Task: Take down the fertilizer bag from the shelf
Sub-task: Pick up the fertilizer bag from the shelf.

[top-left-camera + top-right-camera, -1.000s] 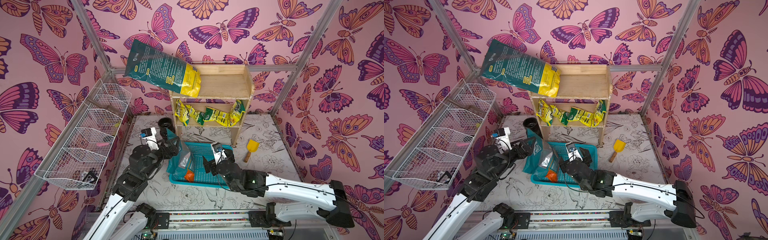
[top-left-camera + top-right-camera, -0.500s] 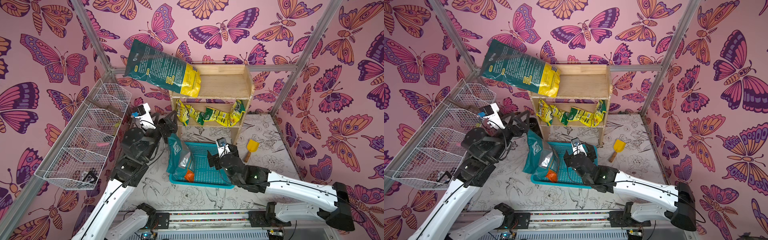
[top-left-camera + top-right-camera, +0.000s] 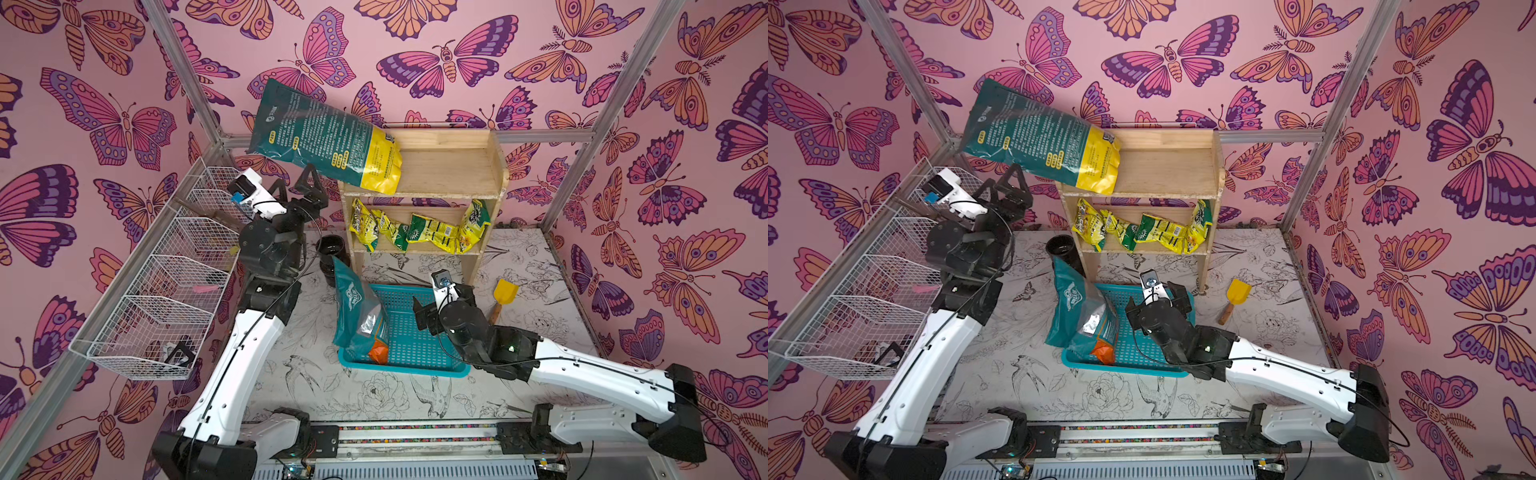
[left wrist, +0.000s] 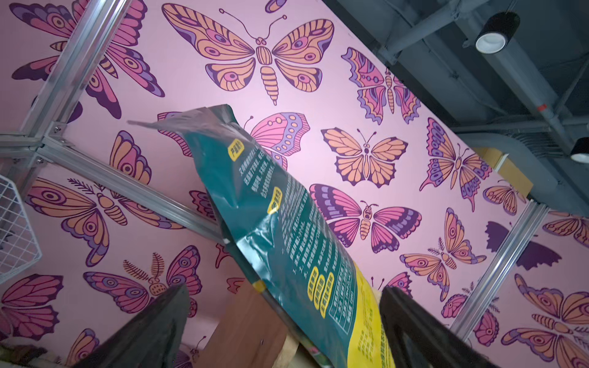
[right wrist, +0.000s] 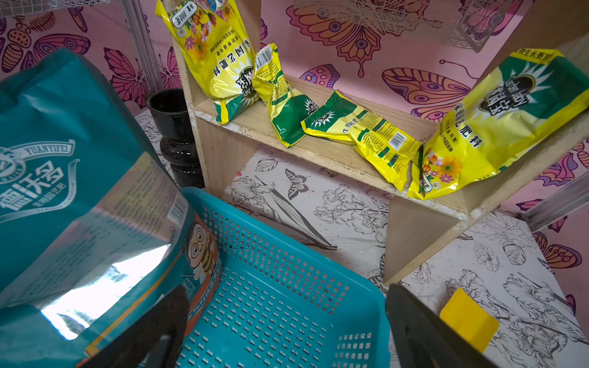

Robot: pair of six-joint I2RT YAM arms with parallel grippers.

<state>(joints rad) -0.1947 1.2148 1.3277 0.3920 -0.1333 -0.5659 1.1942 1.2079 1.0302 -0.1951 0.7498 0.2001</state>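
Observation:
I expect the fertilizer bag's yellow end [image 3: 381, 162] to hang lowest when I carry it down, since the green end [image 3: 286, 122] sticks far past the shelf yet stays up.
The fertilizer bag [image 3: 324, 141] [image 3: 1042, 141], large, dark green with a yellow end, lies tilted on the top of the wooden shelf [image 3: 449, 170] [image 3: 1167, 166]. Its green end hangs out past the shelf's left side. My left gripper [image 3: 296, 185] [image 3: 1000, 183] is raised just under that overhanging part, left of the shelf. It is open and points up. In the left wrist view the fertilizer bag [image 4: 287, 239] shows between the fingers, not touched. My right gripper [image 3: 442, 299] [image 5: 287, 294] hovers open over the teal basket [image 5: 287, 334], empty.
A teal pouch [image 3: 357, 307] leans in the basket's [image 3: 415, 345] left end. Small yellow packets [image 3: 419, 228] fill the shelf's lower tier. A black pot [image 3: 330, 249] stands by the shelf's left leg. A yellow scoop [image 3: 505, 291] lies right of the basket. A white wire rack [image 3: 166, 291] lines the left wall.
My left arm has risen from beside the basket up to the bag's overhanging end. The right gripper has edged toward the shelf. Both stayed open.

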